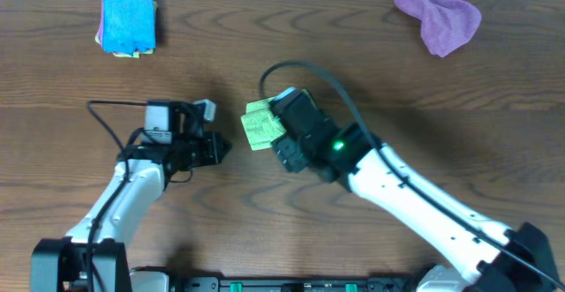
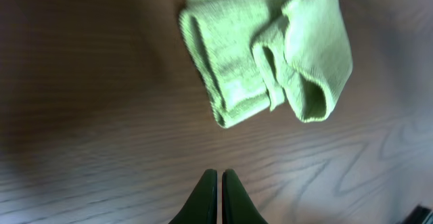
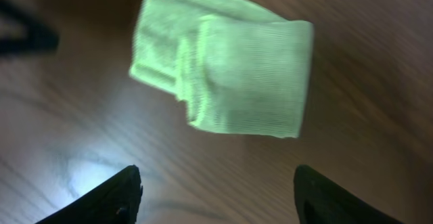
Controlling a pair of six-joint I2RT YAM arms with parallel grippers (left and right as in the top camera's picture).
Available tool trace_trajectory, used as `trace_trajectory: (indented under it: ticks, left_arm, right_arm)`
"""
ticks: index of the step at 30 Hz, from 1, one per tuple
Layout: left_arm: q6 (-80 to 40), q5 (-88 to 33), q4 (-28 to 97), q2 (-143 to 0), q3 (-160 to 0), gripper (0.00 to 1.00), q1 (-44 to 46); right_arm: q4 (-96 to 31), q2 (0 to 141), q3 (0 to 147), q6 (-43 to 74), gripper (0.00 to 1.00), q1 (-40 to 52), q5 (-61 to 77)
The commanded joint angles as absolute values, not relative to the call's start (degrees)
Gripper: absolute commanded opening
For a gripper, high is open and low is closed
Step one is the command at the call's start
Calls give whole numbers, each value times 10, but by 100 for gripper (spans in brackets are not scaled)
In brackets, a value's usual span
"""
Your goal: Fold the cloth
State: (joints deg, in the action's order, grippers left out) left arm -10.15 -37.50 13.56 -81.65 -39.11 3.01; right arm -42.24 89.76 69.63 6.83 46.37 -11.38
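The top flap's staggered edges end partway across the green cloth. Next, I pinch those layered edges together with my right gripper before I finish the fold.
A light green cloth lies folded into a small bundle on the wooden table near the middle. It fills the top of the left wrist view and the right wrist view. My left gripper is shut and empty, a short way left of the cloth with bare table between. My right gripper is open and empty, held well above the table right beside the cloth; in the overhead view its body covers the cloth's right part.
A folded blue cloth on other coloured cloths lies at the back left. A crumpled purple cloth lies at the back right. The right arm's cable arches over the table's middle.
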Motion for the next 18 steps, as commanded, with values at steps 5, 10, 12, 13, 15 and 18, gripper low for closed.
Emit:
trace_trajectory:
  ticks: [5,10,12,13,15,18]
  left_arm:
    - [-47,-420,165,-777,-392,6,-35]
    - [-41,-421,187,-772,-392,6,-76]
    - [-25,-421,208,-772,-392,6,-87]
    - [-19,-421,216,-771,-392,6,-88]
    - [-16,-421,224,-771,-392,6,-88]
    - [-16,-436,225,-771,-392,6,-88]
  right_arm:
    - [-368,1000,689,12,78,507,-211]
    - [-297,1055,690,12,79,507,-213]
    - [-267,1077,690,12,75,506,-217]
    - [-258,1086,691,12,75,506,-219]
    - [-247,1100,691,11,73,505,-230]
    - [-228,1114,693,12,70,502,-254]
